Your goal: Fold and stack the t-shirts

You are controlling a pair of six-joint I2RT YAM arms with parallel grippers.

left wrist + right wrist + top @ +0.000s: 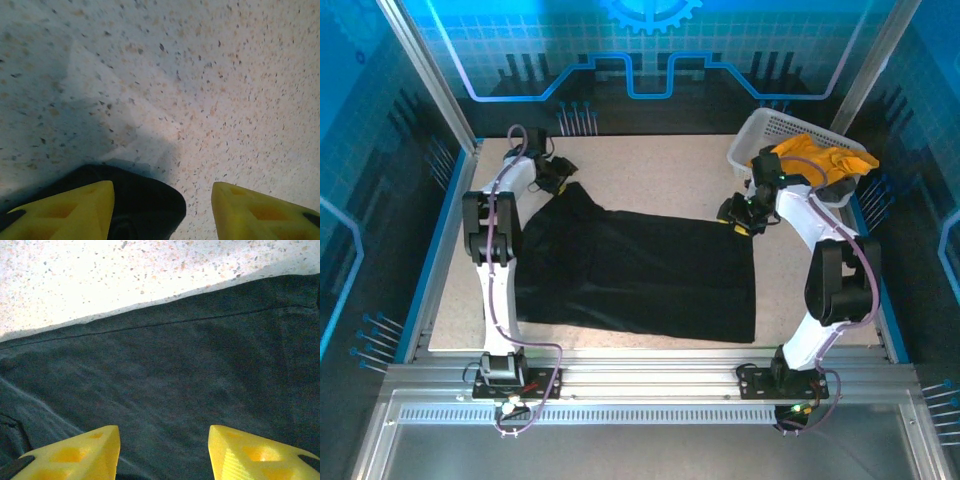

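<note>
The black t-shirt (650, 275) lies spread out flat, so it should fold over into a narrower strip when the robot carries the far hem (665, 217) toward itself.
The large black t-shirt (640, 275) lies spread out flat across the middle of the table. One corner of it (145, 200) bunches up toward the far left, and my left gripper (558, 178) hovers there. In the left wrist view that gripper (162, 192) is open, with the black corner lying between and under its yellow fingers (75, 210). My right gripper (738, 218) sits at the shirt's far right corner. It is open (164, 432) above the flat black cloth (175, 365), near its hem. A mustard orange-yellow t-shirt (820, 160) lies crumpled in the basket.
The white lattice basket (760, 130) stands at the far right corner of the speckled table (660, 165). Metal frame posts and blue side panels close in the workspace. Bare tabletop runs along the far side, behind the black shirt.
</note>
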